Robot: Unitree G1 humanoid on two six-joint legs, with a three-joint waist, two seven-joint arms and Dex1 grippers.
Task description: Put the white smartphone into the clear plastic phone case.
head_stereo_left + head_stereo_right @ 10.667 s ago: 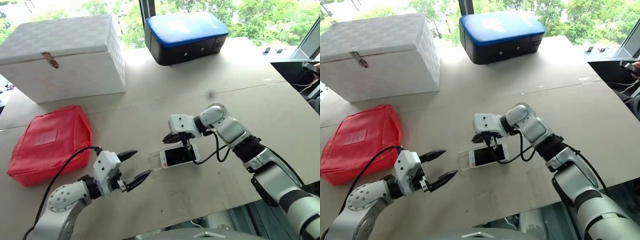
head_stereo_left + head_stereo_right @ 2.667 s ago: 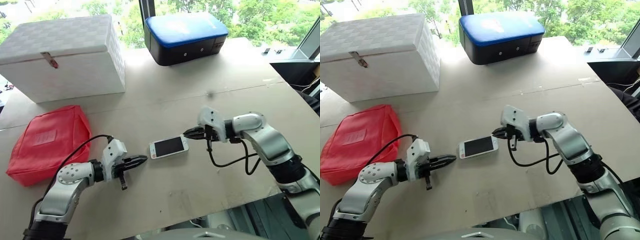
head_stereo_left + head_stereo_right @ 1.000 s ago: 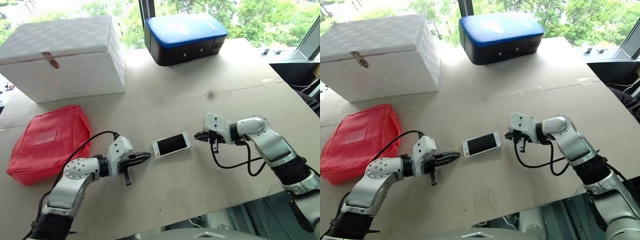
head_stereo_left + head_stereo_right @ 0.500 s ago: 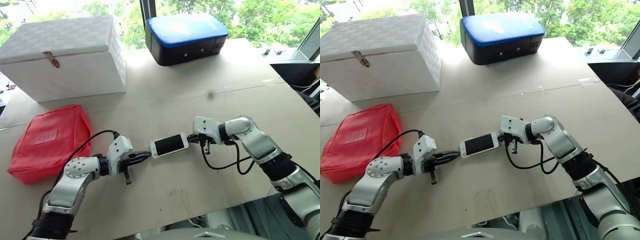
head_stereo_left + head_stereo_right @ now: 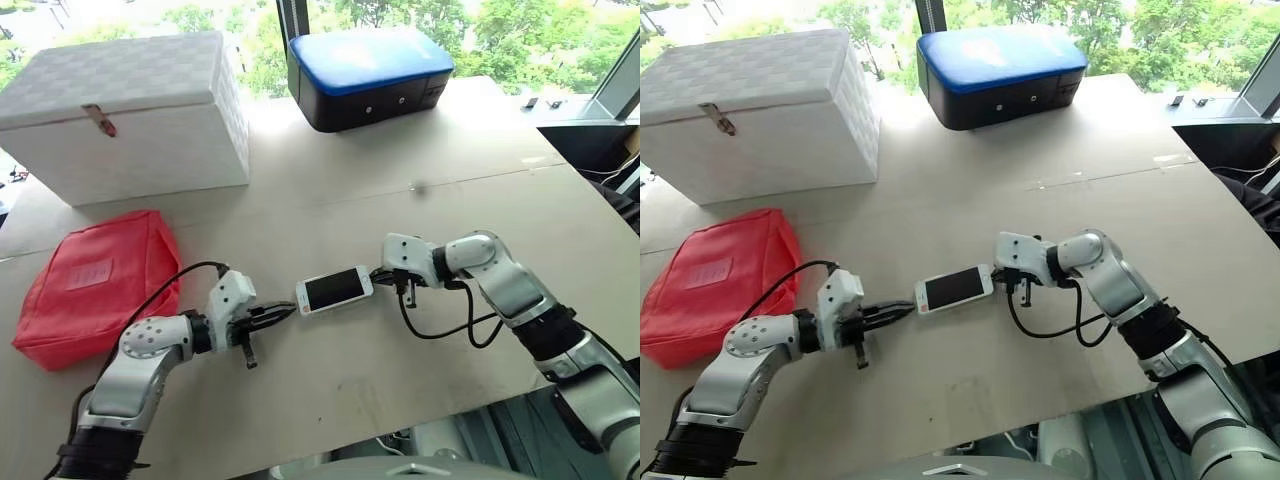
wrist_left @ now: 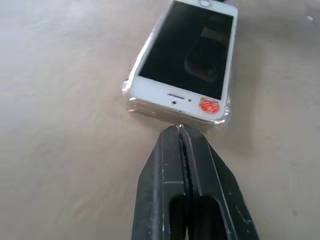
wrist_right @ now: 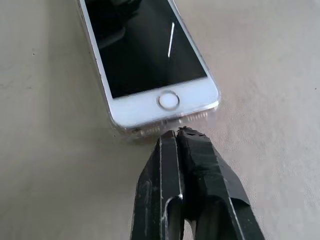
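Note:
My left gripper's shut fingers are beyond the phone's earpiece end, at the case's rim (image 6: 172, 114), so I should move them over the phone screen's edge (image 6: 220, 80) and push down.
The white smartphone (image 5: 335, 289) lies screen up in the middle of the table, sitting inside the clear plastic phone case (image 6: 129, 98), whose see-through rim wraps its edges. My left gripper (image 5: 287, 312) is shut, its tip at the phone's earpiece end (image 6: 180, 131). My right gripper (image 5: 378, 276) is shut too, its tip against the home-button end (image 7: 176, 134). Neither gripper holds anything.
A red pouch (image 5: 98, 283) lies at the left. A white woven box (image 5: 128, 112) and a black case with a blue lid (image 5: 368, 75) stand at the back. The table's front edge (image 5: 420, 420) runs close below the arms.
My right gripper has moved left up to the phone's home-button end. The phone has slid slightly left, and the left gripper's tip has backed off a little with it.

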